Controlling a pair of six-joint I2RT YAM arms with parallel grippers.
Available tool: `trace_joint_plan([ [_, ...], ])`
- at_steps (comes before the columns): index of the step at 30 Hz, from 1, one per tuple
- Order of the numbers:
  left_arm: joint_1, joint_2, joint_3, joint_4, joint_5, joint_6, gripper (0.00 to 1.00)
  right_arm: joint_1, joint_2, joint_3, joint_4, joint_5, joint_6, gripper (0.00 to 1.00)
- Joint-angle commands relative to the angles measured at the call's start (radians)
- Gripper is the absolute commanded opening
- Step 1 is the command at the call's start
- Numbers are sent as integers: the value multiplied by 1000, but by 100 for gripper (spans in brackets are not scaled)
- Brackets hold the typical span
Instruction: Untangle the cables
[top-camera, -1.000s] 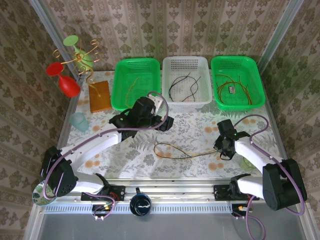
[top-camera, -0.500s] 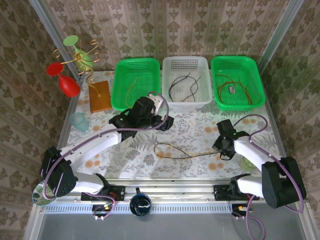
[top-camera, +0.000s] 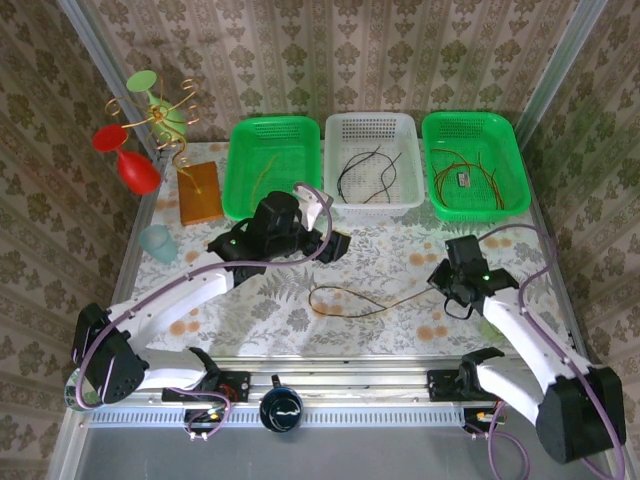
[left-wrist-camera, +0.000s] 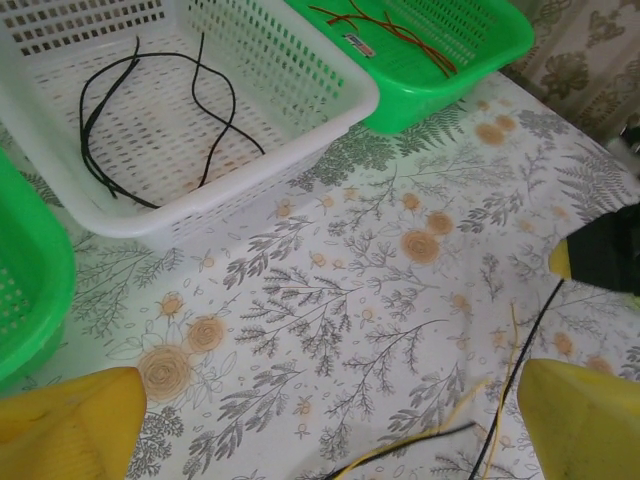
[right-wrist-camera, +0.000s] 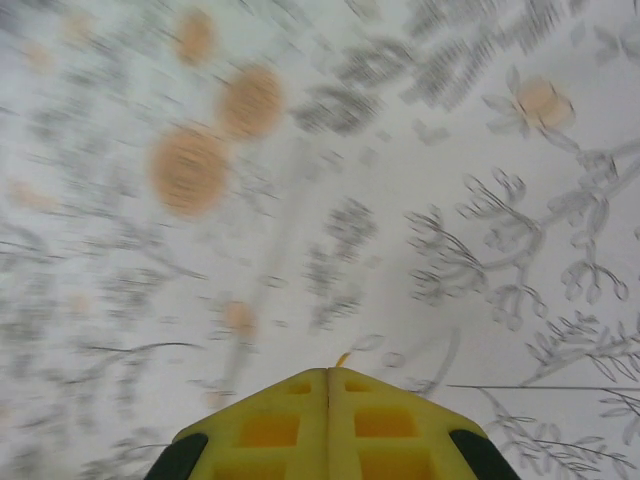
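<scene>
The yellow cable's loose end (left-wrist-camera: 514, 312) is free next to the black cable that my right gripper holds, so my left gripper should keep going toward the yellow cable (left-wrist-camera: 501, 402) and close there.
A black and a yellow cable (top-camera: 385, 311) lie tangled in a loose loop on the flowered table (top-camera: 390, 250), the black one running right into my right gripper (top-camera: 452, 290). In the right wrist view that gripper (right-wrist-camera: 329, 375) is shut, with a short yellow cable tip (right-wrist-camera: 343, 358) showing just beyond its fingertips. My left gripper (top-camera: 290, 245) hovers open over the table near the white basket (top-camera: 372, 205). In the left wrist view its yellow fingers (left-wrist-camera: 70, 425) stand wide apart, with the black and yellow cables (left-wrist-camera: 430, 435) low between them. More black cables (left-wrist-camera: 150, 110) lie in the white basket.
A green basket (top-camera: 240, 190) at back left holds a yellow cable, and a green basket (top-camera: 510, 190) at back right holds red-orange ones. A stand with red and green glasses (top-camera: 140, 130), a brown block (top-camera: 200, 192) and a pale cup (top-camera: 158, 243) stand at left.
My right gripper has closed on the black cable end and moved up and slightly back, stretching the cable. The left arm has shifted a little to the left.
</scene>
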Motion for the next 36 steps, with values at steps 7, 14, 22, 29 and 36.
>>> trace_joint_plan([
  [7,27,61,146,-2,220,11,94,-2,-81,181,69,-178,-84,0],
  [14,29,99,170,44,271,-14,91,-3,-72,260,222,-318,-92,0],
  [22,30,143,163,124,335,-57,88,-3,-36,320,335,-430,-111,0],
  [29,33,195,135,282,411,-157,85,-3,-25,302,496,-545,-112,0],
  [36,44,259,135,425,489,-300,76,-3,-9,302,564,-633,-114,0],
])
